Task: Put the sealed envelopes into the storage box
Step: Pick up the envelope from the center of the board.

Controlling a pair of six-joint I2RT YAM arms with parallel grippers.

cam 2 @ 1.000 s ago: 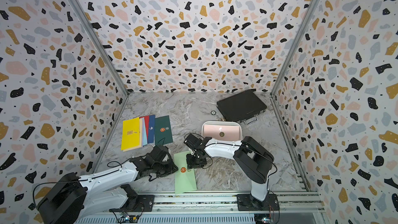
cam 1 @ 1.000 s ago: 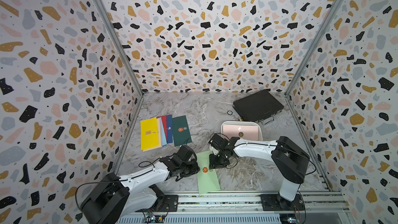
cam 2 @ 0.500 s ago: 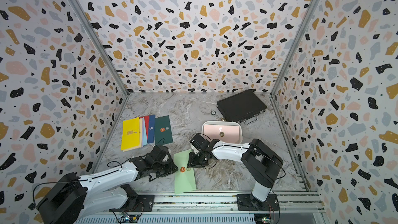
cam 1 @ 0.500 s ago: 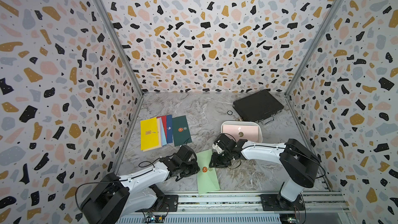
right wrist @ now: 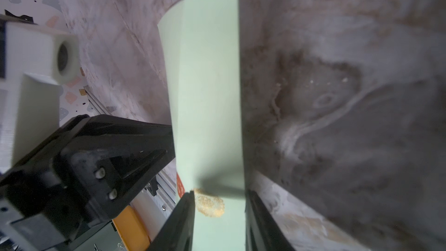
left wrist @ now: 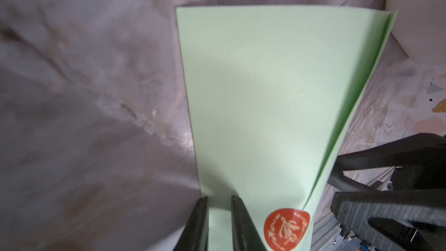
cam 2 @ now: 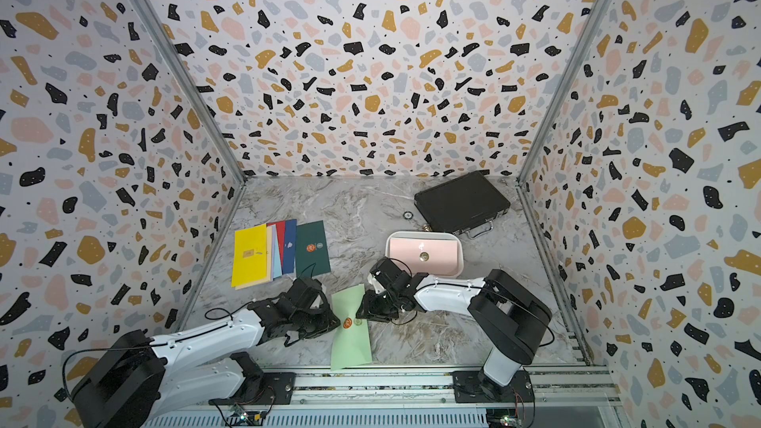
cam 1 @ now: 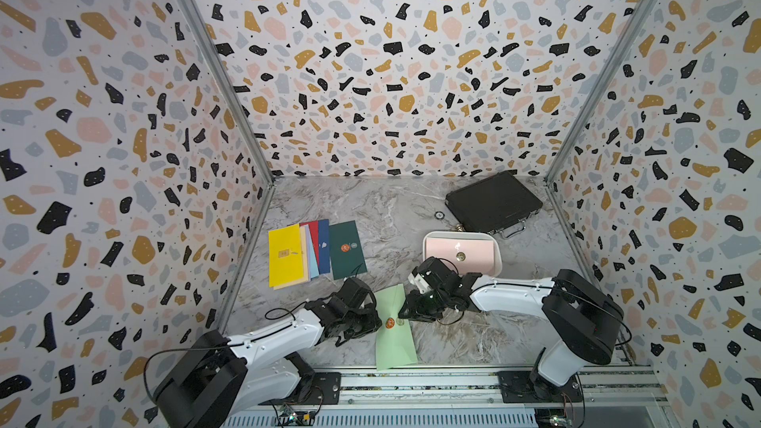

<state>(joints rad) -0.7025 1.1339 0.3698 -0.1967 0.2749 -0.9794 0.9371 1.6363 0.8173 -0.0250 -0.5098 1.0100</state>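
My left gripper is pinning the light green envelope's edge (cam 1: 381, 319). It should open before my right gripper takes the envelope to the storage box (cam 1: 462, 255).
A light green envelope (cam 1: 396, 343) (cam 2: 351, 343) lies near the front rail, bowed upward at its middle, with an orange seal (left wrist: 287, 229) and a gold seal (right wrist: 210, 205). My left gripper (cam 1: 376, 321) (left wrist: 218, 199) is slightly open over the envelope's left edge. My right gripper (cam 1: 405, 314) (right wrist: 219, 193) stands open over its right edge, one finger by the gold seal. The white storage box (cam 1: 461, 233) (cam 2: 424, 233) holds a pink envelope (cam 1: 473, 251). Yellow (cam 1: 286, 255), red, navy and dark green (cam 1: 347, 249) envelopes lie fanned at the left.
A black briefcase (cam 1: 494, 201) lies at the back right, just behind the box. A small round ring (cam 1: 439, 214) sits on the marble beside it. Patterned walls close in three sides, and a metal rail (cam 1: 453, 380) runs along the front.
The right arm's elbow has swung to the right and its gripper has shifted slightly along the green envelope's right edge. The left arm stays as it was, and the envelope has shifted slightly to the left.
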